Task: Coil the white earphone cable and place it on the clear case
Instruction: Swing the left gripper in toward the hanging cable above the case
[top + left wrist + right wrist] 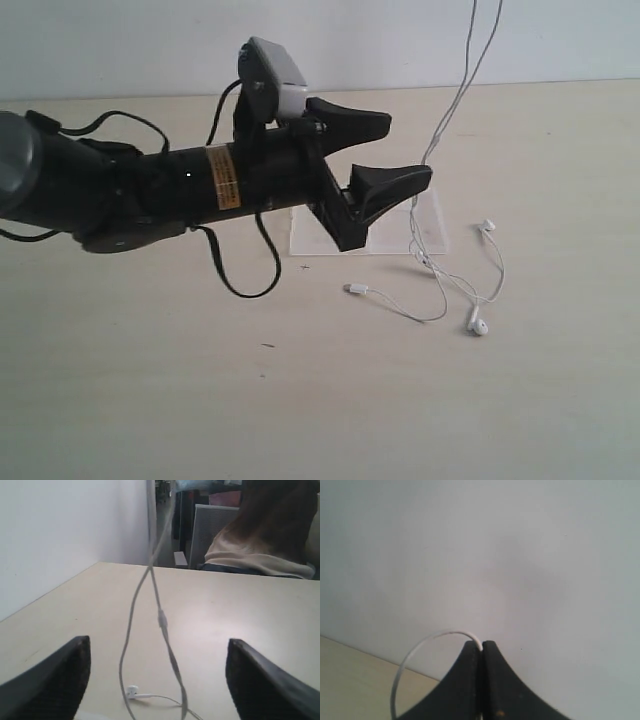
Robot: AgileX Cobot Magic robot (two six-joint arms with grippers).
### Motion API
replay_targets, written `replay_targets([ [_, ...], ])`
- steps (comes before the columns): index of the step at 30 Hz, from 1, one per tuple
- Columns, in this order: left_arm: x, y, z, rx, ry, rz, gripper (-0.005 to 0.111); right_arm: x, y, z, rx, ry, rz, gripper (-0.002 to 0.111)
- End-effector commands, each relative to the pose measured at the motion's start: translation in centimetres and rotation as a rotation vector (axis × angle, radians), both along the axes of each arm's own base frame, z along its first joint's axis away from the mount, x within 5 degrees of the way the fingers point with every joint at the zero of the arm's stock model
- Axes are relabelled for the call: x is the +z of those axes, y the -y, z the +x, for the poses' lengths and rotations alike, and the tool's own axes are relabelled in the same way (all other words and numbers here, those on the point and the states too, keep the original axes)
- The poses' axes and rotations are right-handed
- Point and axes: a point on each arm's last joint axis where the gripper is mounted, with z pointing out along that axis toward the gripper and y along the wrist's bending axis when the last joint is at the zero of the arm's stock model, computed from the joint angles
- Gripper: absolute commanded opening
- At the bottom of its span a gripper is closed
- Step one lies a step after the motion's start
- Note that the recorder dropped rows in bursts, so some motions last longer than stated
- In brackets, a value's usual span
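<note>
Both parts of the white earphone cable (162, 620) are hanging in line with my left gripper's open fingers. My left gripper should go on moving forward before it closes around both parts of the cable (431, 151).
The white earphone cable (455, 105) hangs from above the top edge of the exterior view down to the table, its two strands (159, 615) dangling just beyond my left gripper's fingertips. Its plug (356, 289) and two earbuds (478, 325) lie on the table. My left gripper (400, 150) is open, held above the clear case (430, 235), close beside the hanging strands without touching them. My right gripper (482, 645) is out of the exterior view; it is shut on the cable (427, 642), which loops out from its tips.
The case lies flat on the beige table (150, 380), partly hidden under the left arm (150, 185). A wall stands behind the table. In the left wrist view a seated person (260, 535) and chairs are beyond the table's far edge.
</note>
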Motion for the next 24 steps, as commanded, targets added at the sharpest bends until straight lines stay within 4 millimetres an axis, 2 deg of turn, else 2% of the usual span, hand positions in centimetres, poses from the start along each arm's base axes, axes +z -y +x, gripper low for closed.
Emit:
replay_targets([
  [1, -0.2, 1.7, 1.3, 0.033, -0.005, 0.035, 0.076, 0.0, 0.1, -0.1, 0.001, 0.006, -0.003, 0.0],
  [9, -1.1, 3.9, 1.8, 0.015, -0.009, 0.04, 0.076, 0.0, 0.1, -0.1, 0.0, 0.004, -0.006, 0.0],
  [20, -3.2, 4.2, 2.7, 0.051, -0.061, 0.043, 0.076, 0.0, 0.1, -0.1, 0.0, 0.006, -0.005, 0.0],
  [24, -3.3, 4.3, 2.8, 0.051, -0.064, 0.043, 0.076, 0.0, 0.1, -0.1, 0.005, 0.011, -0.023, 0.0],
])
